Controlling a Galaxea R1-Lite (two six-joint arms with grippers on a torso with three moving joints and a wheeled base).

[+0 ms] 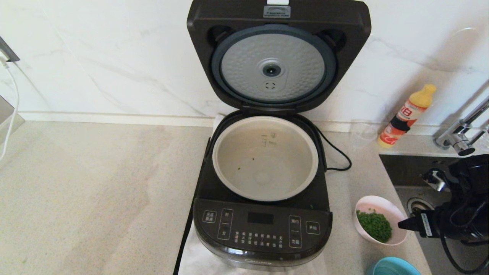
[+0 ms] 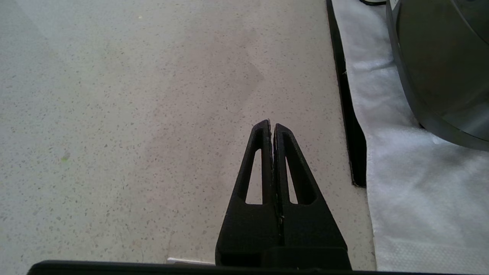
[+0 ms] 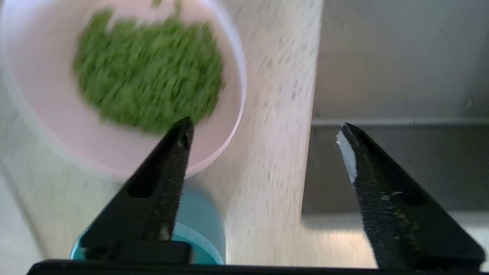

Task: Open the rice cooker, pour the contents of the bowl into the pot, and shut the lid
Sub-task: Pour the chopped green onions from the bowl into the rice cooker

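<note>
The open fingers of the robot's right gripper straddle the pink bowl's rim on the sink side [image 3: 241,108], but still close to the bowl's near end, so the right gripper should move farther outward before it closes on the pink bowl's rim [image 1: 406,233].
The black rice cooker [image 1: 263,229] stands in the middle of the counter with its lid [image 1: 273,65] swung upright, silver dimpled underside facing me. The pale pot [image 1: 229,152] holds only a few green specks. To its right sits the pink bowl [image 1: 382,202] of chopped green bits [image 1: 375,225]. My right gripper [image 1: 405,224] is just right of the bowl, above the counter edge by the sink. In the right wrist view it [image 3: 266,124] is open and empty, one finger over the bowl's [image 3: 49,126] rim. My left gripper [image 2: 272,125] is shut and empty above bare counter beside the cooker [image 2: 439,68].
A teal bowl [image 1: 393,267] sits at the front edge, below the pink one. The sink [image 1: 405,172] and faucet [image 1: 458,133] lie at right. An orange bottle [image 1: 407,114] and a clear glass [image 1: 363,133] stand by the wall. The power cord [image 1: 336,152] loops at the right side of the cooker.
</note>
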